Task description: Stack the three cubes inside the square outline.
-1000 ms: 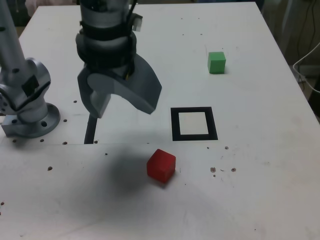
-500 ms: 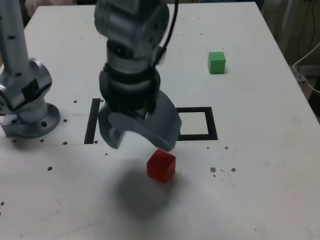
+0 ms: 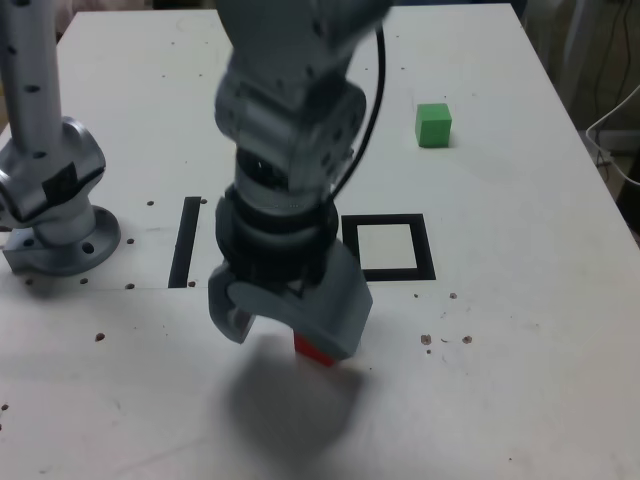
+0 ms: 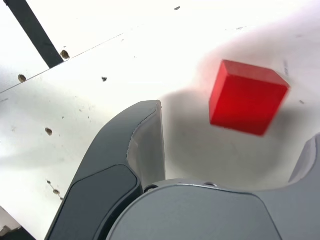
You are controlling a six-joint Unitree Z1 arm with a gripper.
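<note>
Only the red and green ones of the three cubes can be seen around the robot's arm (image 3: 288, 115), so the robot should expect the yellow cube to be hidden behind its arm.
The red cube (image 4: 247, 97) lies on the white table between the spread fingers of my gripper (image 4: 232, 131), with neither finger touching it. In the exterior view my gripper (image 3: 285, 328) hangs low over the red cube (image 3: 316, 351) and hides all but a sliver of it. The jaws are open. The green cube (image 3: 433, 125) sits at the far right of the exterior view. The square outline (image 3: 350, 247), black with a white centre, lies just beyond the gripper and holds nothing.
A straight black strip (image 3: 185, 240) lies to the exterior view's left of the gripper and shows again as the strip (image 4: 32, 30) in the wrist view. The arm's metal base (image 3: 55, 215) stands at the left edge. Small holes dot the table.
The gripper has swung from the far left toward the near side and the exterior view's right, dropping over the red cube. Its jaws stay wide apart. The cubes have not moved.
</note>
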